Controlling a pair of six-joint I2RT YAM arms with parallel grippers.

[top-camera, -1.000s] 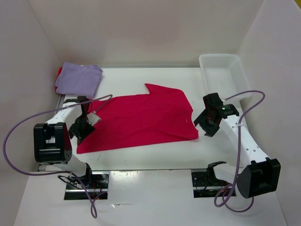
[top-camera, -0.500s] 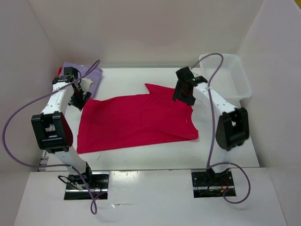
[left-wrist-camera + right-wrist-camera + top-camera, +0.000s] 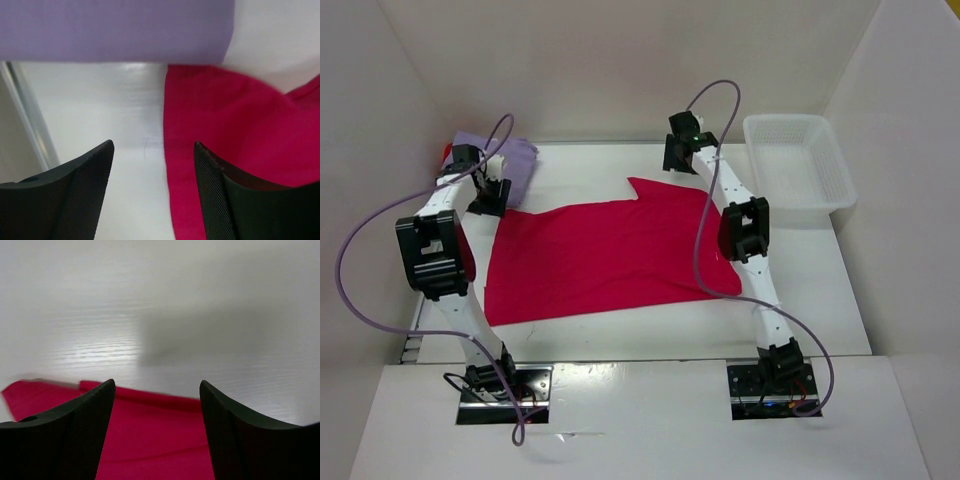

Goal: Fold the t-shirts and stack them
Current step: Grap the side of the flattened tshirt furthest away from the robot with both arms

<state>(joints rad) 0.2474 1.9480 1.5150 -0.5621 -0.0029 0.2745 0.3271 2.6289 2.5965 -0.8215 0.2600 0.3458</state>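
I should use my right gripper to pinch the crimson t-shirt's sleeve [image 3: 648, 189], since it juts past the shirt's far edge, and fold it inward over the shirt's body [image 3: 668, 245].
A pinkish crimson t-shirt [image 3: 610, 255] lies spread flat on the middle of the table. Folded at the back left is the lavender t-shirt [image 3: 517, 160], and a sliver of bright red t-shirt [image 3: 446, 152] peeks from under it. My left gripper [image 3: 488, 196] is open over the crimson shirt's far left corner. In the left wrist view the crimson shirt's edge [image 3: 180, 150] runs between the fingers, with the lavender t-shirt [image 3: 115, 30] just beyond. My right gripper [image 3: 678, 156] hangs open at the shirt's far right edge, with the crimson cloth [image 3: 150, 440] below the empty fingers.
A white plastic bin [image 3: 800, 165] stands at the back right. White walls close the table in on the left, back and right. The right arm stretches across the shirt's right side.
Both arms have swung from the shirt's sides out to its far edge: the left to the far left corner, the right to the far right. Both grippers narrowed a little, still open.
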